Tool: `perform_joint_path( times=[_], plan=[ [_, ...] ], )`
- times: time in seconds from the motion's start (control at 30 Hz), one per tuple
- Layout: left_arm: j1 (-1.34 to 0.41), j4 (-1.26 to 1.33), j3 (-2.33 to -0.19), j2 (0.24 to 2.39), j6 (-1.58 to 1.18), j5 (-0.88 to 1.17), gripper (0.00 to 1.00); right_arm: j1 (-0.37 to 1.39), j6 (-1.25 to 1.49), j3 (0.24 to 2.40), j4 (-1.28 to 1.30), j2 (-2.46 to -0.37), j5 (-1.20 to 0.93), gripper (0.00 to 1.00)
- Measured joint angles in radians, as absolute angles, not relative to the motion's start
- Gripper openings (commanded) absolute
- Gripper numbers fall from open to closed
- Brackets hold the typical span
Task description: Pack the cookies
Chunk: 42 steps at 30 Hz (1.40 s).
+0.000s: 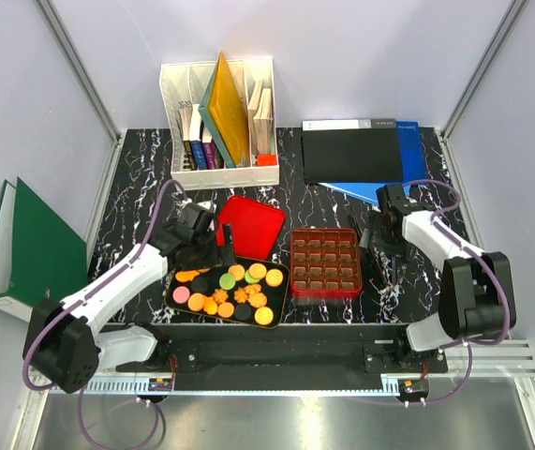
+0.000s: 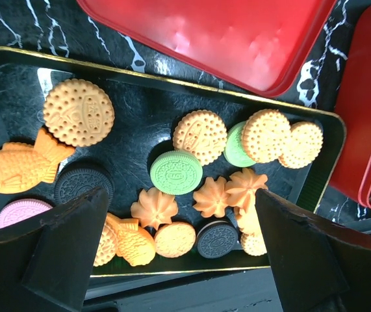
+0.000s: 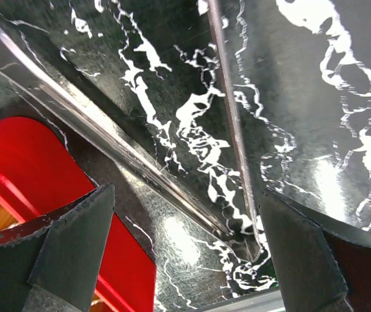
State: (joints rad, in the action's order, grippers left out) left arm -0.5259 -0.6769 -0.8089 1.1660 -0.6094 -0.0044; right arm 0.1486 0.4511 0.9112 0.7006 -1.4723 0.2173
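My right gripper has the tongs' joined end between its open fingers. It should keep going down until the fingers are on either side of both arms, and then close on them.
The cookies lie in a black gold-rimmed tray at the front left: round, flower-shaped and fish-shaped ones in orange, green, pink and black. My left gripper hovers over the tray's far left part, open. In the left wrist view its fingers straddle an orange flower cookie, a plain round one and a black one, touching none. The red gridded tin stands to the right of the tray. My right gripper is open just right of the tin, with the joined end of a pair of shiny tongs between its fingers.
A red lid lies behind the tray. At the back stand a white box of books and black and blue folders. A green binder stands inside the left wall. The arms of a pair of shiny tongs cross the right wrist view.
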Motion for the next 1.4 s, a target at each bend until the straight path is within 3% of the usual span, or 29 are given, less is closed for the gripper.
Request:
perform_joint_path(
  times=[0.37,0.47,0.73,1.0,1.13,1.2,1.4],
  plan=[
    [-0.526,-0.663,-0.829,1.213,-0.592,0.020,0.99,0.119,0.470,0.964,0.696,-1.661,0.138,0.99],
    [-0.526,-0.659,-0.830,1.215,-0.591,0.020,0.99,0.095,0.481,0.992,0.697,-1.694,0.101,0.94],
    [-0.526,-0.659,-0.834,1.241,-0.583,0.023,0.99,0.085,0.498,1.066,0.740,-1.760,0.066,0.65],
    [-0.526,-0.656,-0.858,1.267,-0.575,0.027,0.99,0.085,0.514,1.077,0.744,-1.768,0.075,0.61],
    [-0.526,-0.656,-0.868,1.288,-0.574,0.030,0.99,0.085,0.524,1.077,0.739,-1.768,0.075,0.37],
    [-0.526,-0.656,-0.871,1.299,-0.574,0.033,0.99,0.085,0.528,1.077,0.734,-1.769,0.073,0.31],
    [-0.527,-0.656,-0.876,1.305,-0.574,0.039,0.99,0.085,0.533,1.088,0.737,-1.778,0.070,0.27]
  ],
)
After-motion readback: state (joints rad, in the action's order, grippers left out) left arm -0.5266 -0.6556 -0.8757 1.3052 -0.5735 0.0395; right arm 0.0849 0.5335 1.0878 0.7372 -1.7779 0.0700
